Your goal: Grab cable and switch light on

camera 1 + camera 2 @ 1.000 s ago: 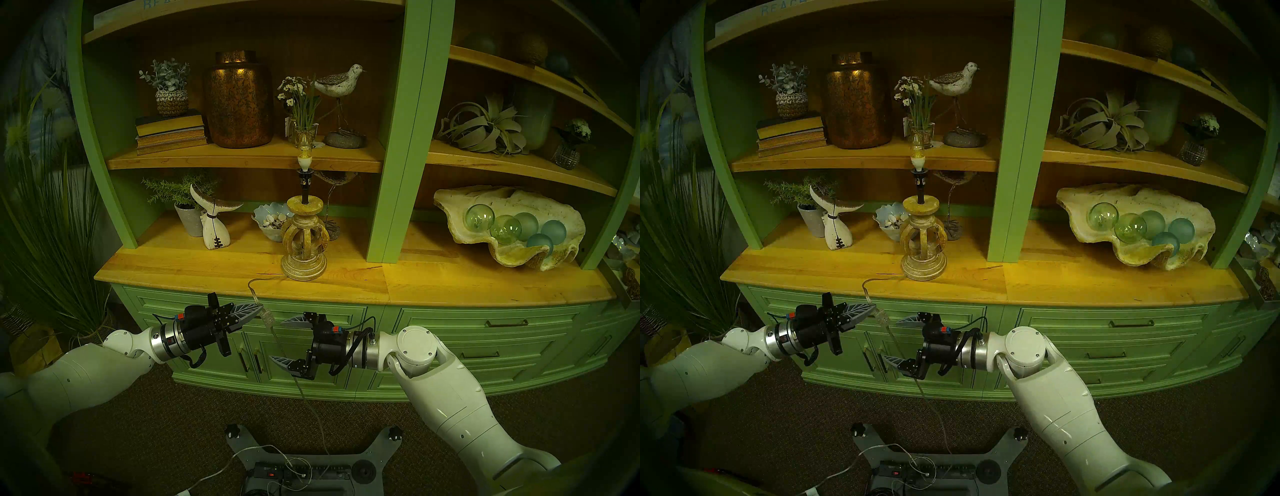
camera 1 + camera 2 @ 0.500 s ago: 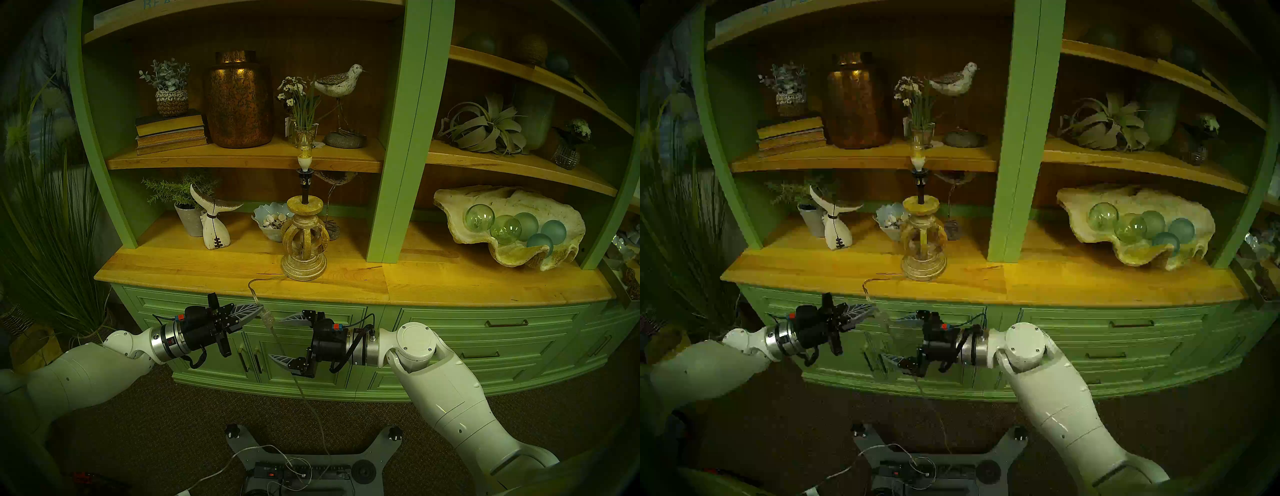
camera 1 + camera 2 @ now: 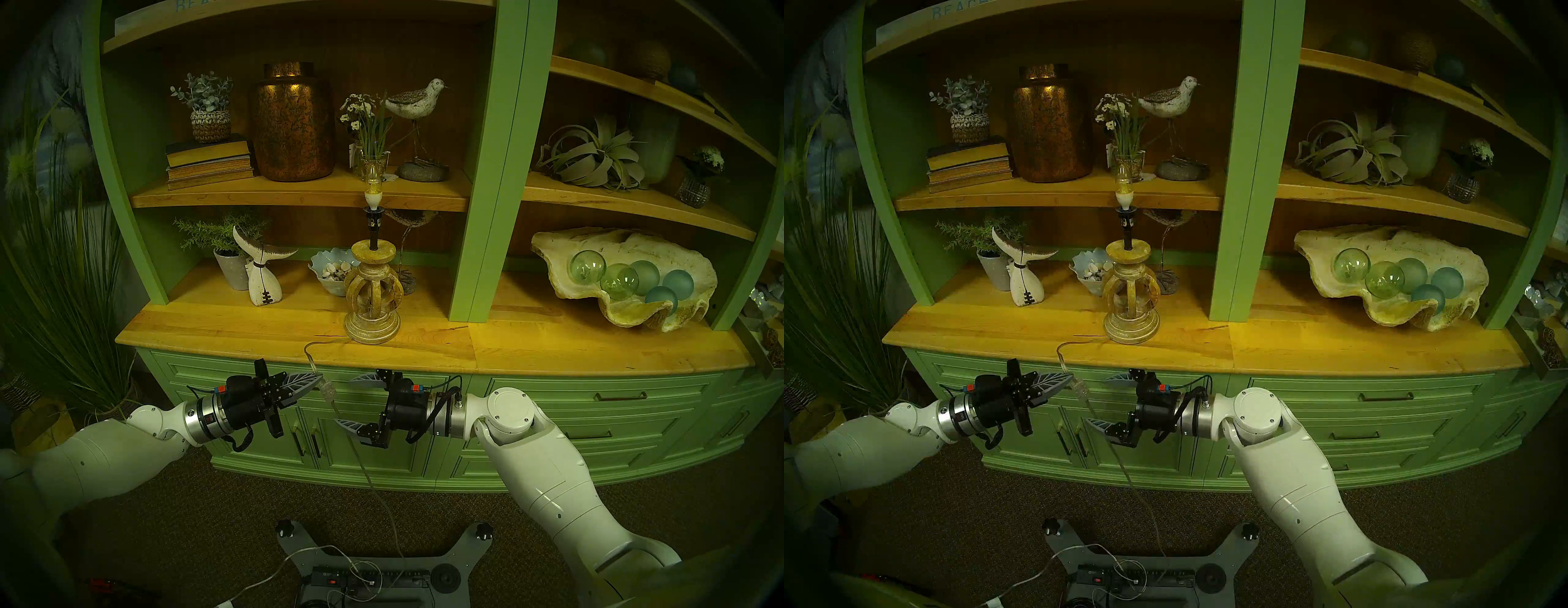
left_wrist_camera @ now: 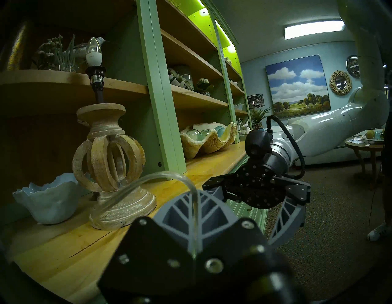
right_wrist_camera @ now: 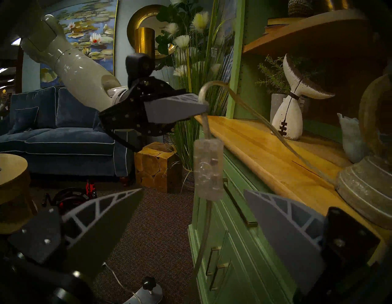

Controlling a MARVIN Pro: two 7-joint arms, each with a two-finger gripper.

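Observation:
I expect the bulb (image 3: pixel 373 189) to light up and stay on when I squeeze the clear switch, because a round bump (image 5: pixel 205 170) shows on the switch's side.
The light is a candle-shaped bulb (image 3: pixel 373 187) on a black stem atop a carved tan openwork-ball lamp base (image 3: pixel 372 303), standing on the wooden counter (image 3: pixel 237 335). The bulb (image 4: pixel 94 52) shows no glow in the left wrist view. The clear cable (image 3: pixel 312 352) leaves the base, hangs over the counter edge and runs down to the floor. My left gripper (image 3: pixel 320 378) is shut on the cable just above its clear inline switch (image 3: pixel 327 388). My right gripper (image 3: pixel 352 401) is open, to the right of the switch (image 5: pixel 209 167), which hangs between its fingertips without touching them.
Green cabinet doors and drawers (image 3: pixel 594 424) are right behind both grippers. A black power strip (image 3: pixel 369 579) and a white cable (image 3: pixel 263 581) lie on the robot base below. A whale-tail figure (image 3: pixel 263 271), a shell bowl (image 3: pixel 333 271) and a giant clam shell (image 3: pixel 623 280) are on the counter.
My right gripper has moved toward the cabinet, so the switch now hangs in line with the gap between its open fingers. The left gripper and the cable have not moved.

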